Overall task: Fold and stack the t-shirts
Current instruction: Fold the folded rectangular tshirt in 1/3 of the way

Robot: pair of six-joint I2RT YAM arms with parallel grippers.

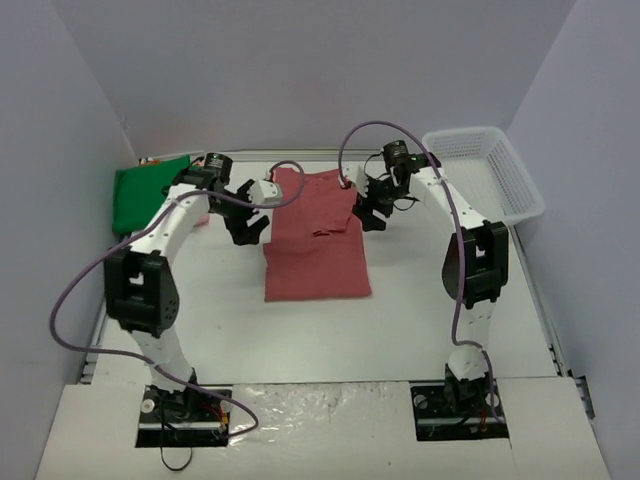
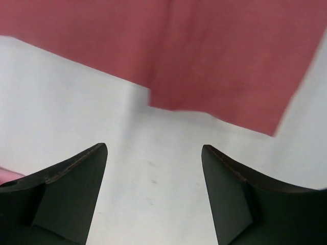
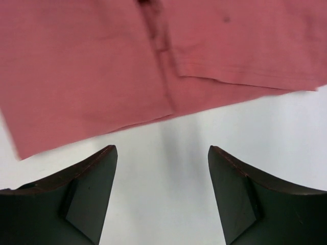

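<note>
My gripper will make the hem bend over and cover the folded sleeves (image 1: 325,208) when it lifts the near hem of the dusty-red t-shirt (image 1: 317,297), because the hem is smooth and wider than the sleeves.
The dusty-red t-shirt (image 1: 316,245) lies flat mid-table as a long strip, its sleeves folded inward. My left gripper (image 1: 248,228) hovers just off its left edge, open and empty. In the left wrist view the gripper (image 2: 153,148) shows bare table between its fingers, with the red shirt (image 2: 214,56) beyond them. My right gripper (image 1: 370,215) stands open at the shirt's right edge. In the right wrist view that gripper (image 3: 161,149) holds nothing, and the red shirt (image 3: 102,66) lies just ahead. A green t-shirt (image 1: 150,192) sits at the back left. A sliver of pale pink t-shirt (image 1: 203,218) peeks from under the left arm.
A white mesh basket (image 1: 485,170) stands at the back right corner. Walls close in the table on the left, back and right. Bare white table surface (image 1: 320,340) stretches between the red shirt and the arm bases.
</note>
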